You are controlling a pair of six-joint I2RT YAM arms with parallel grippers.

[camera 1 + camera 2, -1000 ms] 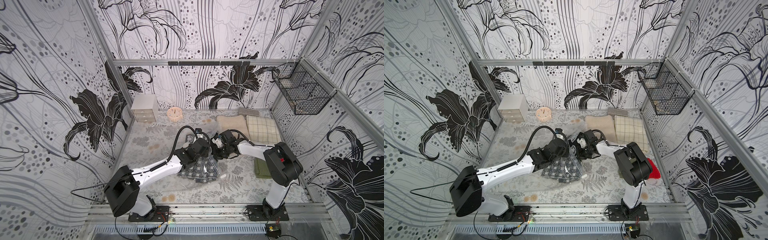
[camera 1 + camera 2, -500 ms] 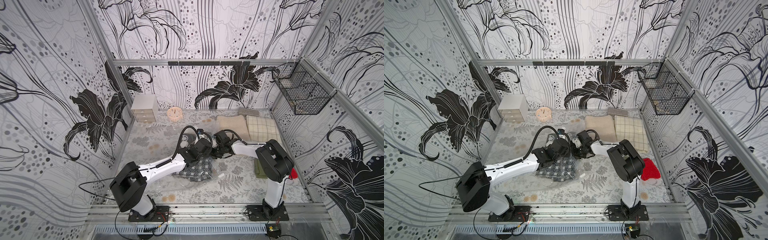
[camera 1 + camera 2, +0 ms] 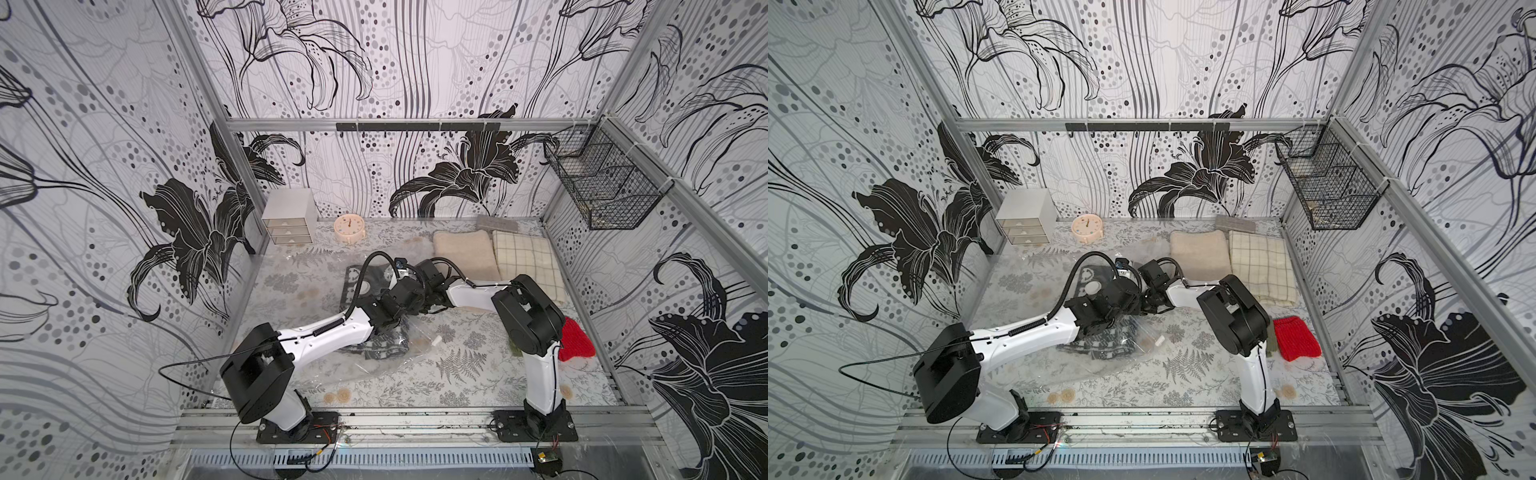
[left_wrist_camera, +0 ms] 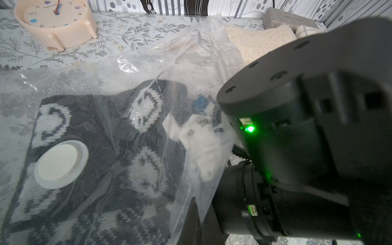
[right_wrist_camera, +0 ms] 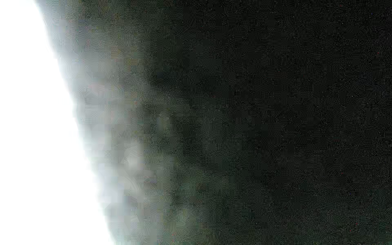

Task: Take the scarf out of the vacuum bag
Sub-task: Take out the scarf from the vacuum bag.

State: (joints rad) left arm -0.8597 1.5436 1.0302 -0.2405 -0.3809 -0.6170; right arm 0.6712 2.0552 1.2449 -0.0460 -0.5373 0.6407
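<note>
My right gripper is inside the vacuum bag at the scarf's end (image 4: 176, 94), so I should draw the scarf back toward the bag's opening while my left gripper pins the bag's film (image 4: 188, 188).
The vacuum bag (image 3: 380, 368), clear crinkly plastic, lies mid-table in both top views. Its round white valve disc (image 4: 61, 163) sits over the dark scarf (image 4: 89, 197) with pale knitted motifs, which is still inside the bag. The small white zip slider (image 3: 436, 340) is on the right edge of the bag. In the left wrist view my left gripper (image 4: 194, 224) is shut on a fold of bag film. My right gripper (image 3: 1148, 305) is inside the bag, at the scarf's end. Its fingers are hidden behind my left wrist, and the right wrist view is a dark blur.
At the back stand a small drawer unit (image 3: 289, 216), a peach clock (image 3: 350, 228) and a grey block (image 3: 496, 223). A beige towel (image 3: 463, 253) and a checked cloth (image 3: 525, 262) lie back right. A red knit piece (image 3: 575, 340) lies by the right wall, below a wire basket (image 3: 602, 183).
The right arm has moved left with the bag film, staying close to the left arm. The right elbow swung left and uncovered the red knit piece. The valve end of the bag now shows behind the wrists.
</note>
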